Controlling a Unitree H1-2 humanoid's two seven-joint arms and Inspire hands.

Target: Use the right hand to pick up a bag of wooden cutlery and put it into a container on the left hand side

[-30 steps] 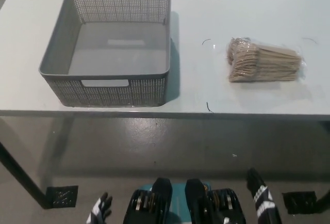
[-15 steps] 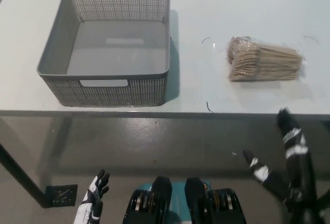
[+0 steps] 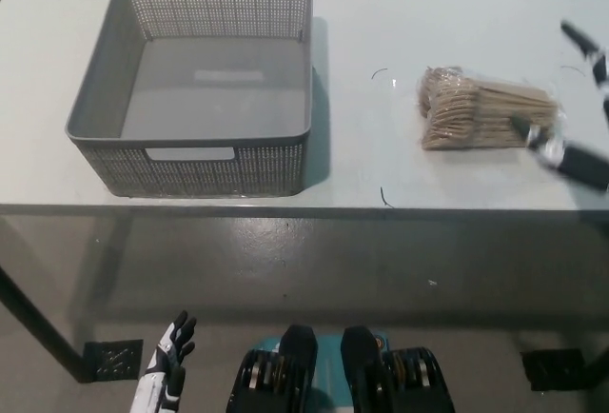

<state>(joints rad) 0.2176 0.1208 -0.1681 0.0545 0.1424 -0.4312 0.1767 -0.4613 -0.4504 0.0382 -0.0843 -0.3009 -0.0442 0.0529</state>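
Observation:
My gripper will lift the end of the bag of wooden cutlery (image 3: 485, 111), and the bag will stick out stiffly instead of sagging, because the wooden handles (image 3: 515, 106) lie packed lengthwise.
A clear bag of wooden cutlery (image 3: 487, 111) lies on the white table (image 3: 428, 23), right of centre. The grey perforated basket (image 3: 205, 80) stands empty on the table's left half. My black right hand (image 3: 576, 113) is at the picture's right edge, just beside the bag's right end, open with fingers spread and holding nothing. One finger reaches the bag's right edge; whether it touches I cannot tell. My white left hand (image 3: 164, 370) hangs low at the bottom left, below the table, fingers apart.
The table's front edge (image 3: 304, 208) runs across the middle of the picture, with grey floor below. A black floor plate (image 3: 112, 361) sits at bottom left and another (image 3: 552, 370) at bottom right. Bare tabletop separates basket and bag.
My right hand has risen from below the table edge up to the bag's right end. The left hand stays low, barely shifted.

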